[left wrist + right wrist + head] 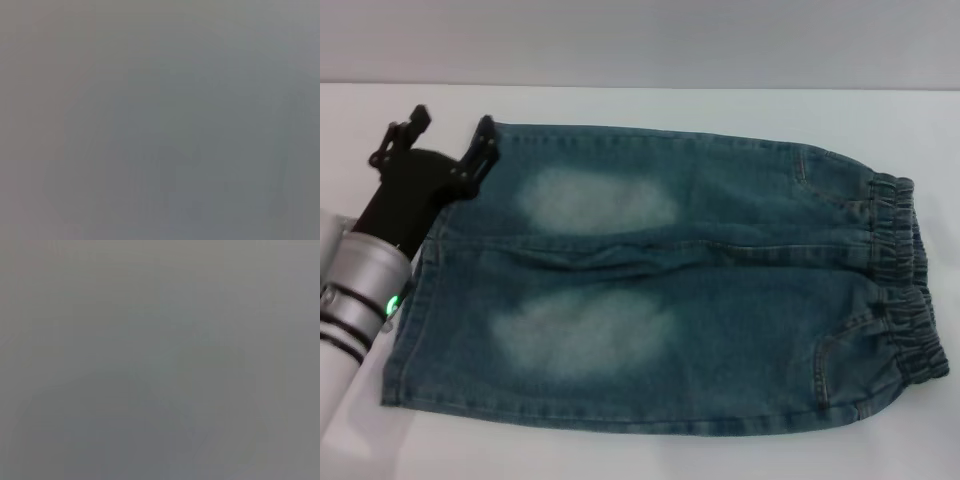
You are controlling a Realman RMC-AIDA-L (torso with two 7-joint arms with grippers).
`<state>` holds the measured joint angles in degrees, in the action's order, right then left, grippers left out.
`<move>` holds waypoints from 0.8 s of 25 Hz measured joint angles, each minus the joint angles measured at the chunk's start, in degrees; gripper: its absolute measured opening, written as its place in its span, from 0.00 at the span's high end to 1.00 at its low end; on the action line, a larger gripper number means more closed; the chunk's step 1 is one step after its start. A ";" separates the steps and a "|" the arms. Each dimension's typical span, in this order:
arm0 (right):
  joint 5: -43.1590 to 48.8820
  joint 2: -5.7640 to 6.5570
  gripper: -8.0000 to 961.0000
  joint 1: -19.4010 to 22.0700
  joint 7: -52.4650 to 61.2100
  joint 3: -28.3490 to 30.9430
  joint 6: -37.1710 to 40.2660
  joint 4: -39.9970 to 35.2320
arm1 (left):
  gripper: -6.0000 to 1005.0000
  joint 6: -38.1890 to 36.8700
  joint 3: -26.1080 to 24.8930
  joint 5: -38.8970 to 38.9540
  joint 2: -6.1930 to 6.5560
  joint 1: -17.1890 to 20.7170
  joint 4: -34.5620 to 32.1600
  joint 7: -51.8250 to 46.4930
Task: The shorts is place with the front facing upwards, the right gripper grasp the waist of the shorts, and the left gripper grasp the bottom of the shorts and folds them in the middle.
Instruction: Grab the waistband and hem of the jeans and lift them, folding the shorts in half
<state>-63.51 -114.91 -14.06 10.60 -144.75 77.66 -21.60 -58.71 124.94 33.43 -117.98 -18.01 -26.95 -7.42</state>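
Next, I bring my left gripper back to the hem's near corner (pixel 394 396) before I fold the shorts, because that gripper is open at the far corner of the shorts' hem (pixel 486 125).
The blue-green denim shorts (pixel 700 270) lie flat on the white table, front up, with two pale faded patches. The puckered waist (pixel 905 280) is at the right. The bottom of the shorts (pixel 420 290), the two leg hems, is at the left. My left gripper (pixel 448 138), a black claw on a silver wrist with a green light, is open at the far corner of the hem. One finger is above the denim edge and the other is off it, above the bare table. The right gripper is out of view. Both wrist views show only flat grey.
The white table (pixel 650 110) runs behind the shorts up to a grey wall. Bare table shows at the front left (pixel 360 440) and to the right of the waistband.
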 joint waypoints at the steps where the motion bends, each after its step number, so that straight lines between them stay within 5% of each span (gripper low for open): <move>1: 0.00 1.13 0.20 -0.86 0.03 0.05 -2.15 -1.72 | 0.21 2.04 -0.23 -0.03 0.14 -0.66 -0.84 0.02; 5: 0.04 7.00 0.20 -4.24 -0.05 0.64 -14.24 -11.39 | 0.21 7.61 -0.59 -0.10 0.56 -2.91 -3.39 0.24; 6: 0.33 9.70 0.20 -5.48 -0.18 2.06 -20.93 -16.53 | 0.21 11.91 -0.67 -0.13 1.04 -3.96 -6.12 0.44; 7: 0.33 9.70 0.20 -5.48 -0.18 2.06 -20.93 -16.53 | 0.21 14.75 -0.88 -0.15 1.42 -4.31 -7.93 0.43; 8: 1.99 11.76 0.20 -6.19 -0.26 4.98 -28.33 -21.55 | 0.21 17.90 -1.25 -0.15 1.90 -4.63 -9.99 0.36; 10: 6.15 12.87 0.20 -5.82 -0.30 10.29 -36.88 -26.95 | 0.21 17.90 -1.25 -0.15 1.90 -4.63 -9.99 0.36; 12: 8.86 12.95 0.20 -5.23 -0.31 13.66 -41.26 -29.59 | 0.21 21.68 -1.89 -0.15 2.32 -4.68 -12.72 0.32; 13: 15.71 12.44 0.20 -3.68 -0.33 21.97 -52.43 -35.67 | 0.21 35.79 -7.11 -1.89 3.66 -3.13 -23.44 0.70; 16: 21.42 11.05 0.20 -2.51 -0.34 28.96 -63.21 -41.39 | 0.21 43.05 -10.46 -4.28 3.67 -2.01 -28.55 0.79; 17: 25.66 9.46 0.20 -1.71 -0.33 34.17 -72.20 -45.90 | 0.21 43.05 -10.46 -4.28 3.67 -2.01 -28.55 0.79; 18: 28.46 8.01 0.20 -1.16 -0.34 38.26 -79.65 -49.58 | 0.21 57.04 -16.51 -7.49 3.23 -0.62 -36.89 0.85; 19: 31.03 6.52 0.20 -0.70 -0.39 41.54 -86.73 -52.75 | 0.21 57.04 -16.51 -7.49 3.23 -0.62 -36.89 0.85; 20: 33.20 5.04 0.20 -0.35 -0.75 44.53 -93.20 -55.99 | 0.21 67.11 -19.73 -8.24 3.00 -0.24 -41.83 0.92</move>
<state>-30.31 -109.86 -14.41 9.85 -100.21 -15.54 -77.59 8.40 105.21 25.19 -114.97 -18.25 -68.78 -6.49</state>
